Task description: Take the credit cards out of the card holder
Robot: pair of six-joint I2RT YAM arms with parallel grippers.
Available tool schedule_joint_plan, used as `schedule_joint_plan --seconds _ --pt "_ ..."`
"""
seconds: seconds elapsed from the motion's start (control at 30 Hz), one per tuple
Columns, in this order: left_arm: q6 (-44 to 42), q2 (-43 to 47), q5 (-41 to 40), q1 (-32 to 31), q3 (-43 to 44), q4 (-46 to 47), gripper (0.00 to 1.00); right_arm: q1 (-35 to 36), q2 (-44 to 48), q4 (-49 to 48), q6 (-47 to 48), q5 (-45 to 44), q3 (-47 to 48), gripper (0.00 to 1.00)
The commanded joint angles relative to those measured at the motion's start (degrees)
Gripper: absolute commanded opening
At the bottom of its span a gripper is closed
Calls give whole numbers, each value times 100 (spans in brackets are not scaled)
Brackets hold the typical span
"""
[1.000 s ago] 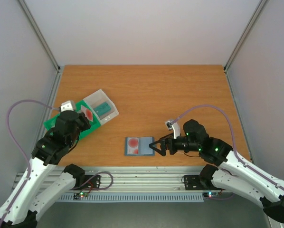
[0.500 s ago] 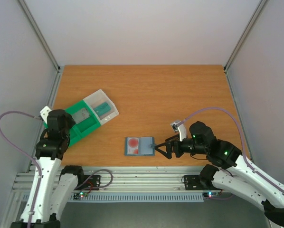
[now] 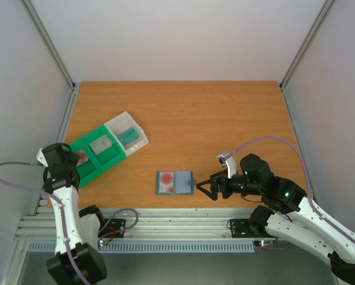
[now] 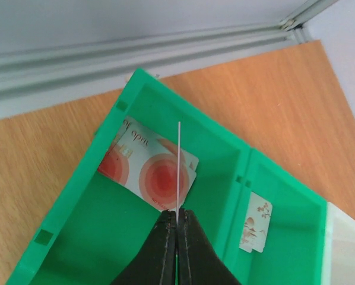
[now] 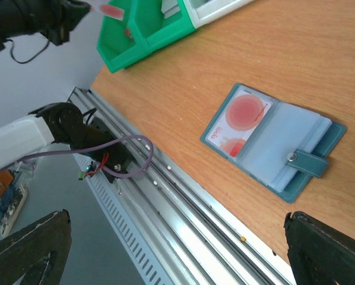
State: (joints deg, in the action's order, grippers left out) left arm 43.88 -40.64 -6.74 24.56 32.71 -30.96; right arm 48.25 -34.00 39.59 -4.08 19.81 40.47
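My left gripper should keep lowering the thin card (image 4: 178, 166), which hangs clear of the box's green sides over the near section (image 4: 127, 217), until it is below the section's rim, then release it.
The slate-blue card holder (image 3: 174, 182) lies open and flat near the table's front edge. A whitish card with red round marks (image 5: 239, 117) sits in its left leaf, and the tab clasp (image 5: 305, 161) points right. My left gripper (image 4: 177, 212) is shut on a thin card (image 4: 178, 166) seen edge-on. It holds the card above the near compartment of the green tray (image 4: 76, 196), where two cards with red rounds (image 4: 151, 172) lie. In the top view this gripper (image 3: 76, 159) is at the tray's left end. My right gripper (image 3: 204, 187) is open and empty, just right of the holder.
The tray's middle compartment holds pale patterned cards (image 4: 254, 228). A clear box (image 3: 127, 133) with a teal block is joined to the tray's far end. A metal rail (image 5: 183, 190) runs along the front edge.
My left arm has swung back to the left and nearer, carrying the card from the tray's middle to its near-left end. My right gripper has drawn back a little to the right of the holder.
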Motion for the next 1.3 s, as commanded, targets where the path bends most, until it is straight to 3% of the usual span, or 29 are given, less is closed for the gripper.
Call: schedule_joint_plan --seconds 0.0,0.37,0.6,1.27 --pt "187 -374 1104 437 -270 917 0 35 94 -27 -45 -79 50 99" --pt "186 -1143 1299 515 -876 2318 0 35 7 -61 83 -275 91 99" --pt "372 -1392 1394 513 -1208 2981 0 35 -158 485 313 -435 605 98" --pt "-318 -1954 1046 515 -969 3133 0 35 -60 1330 744 -1130 1108 99"
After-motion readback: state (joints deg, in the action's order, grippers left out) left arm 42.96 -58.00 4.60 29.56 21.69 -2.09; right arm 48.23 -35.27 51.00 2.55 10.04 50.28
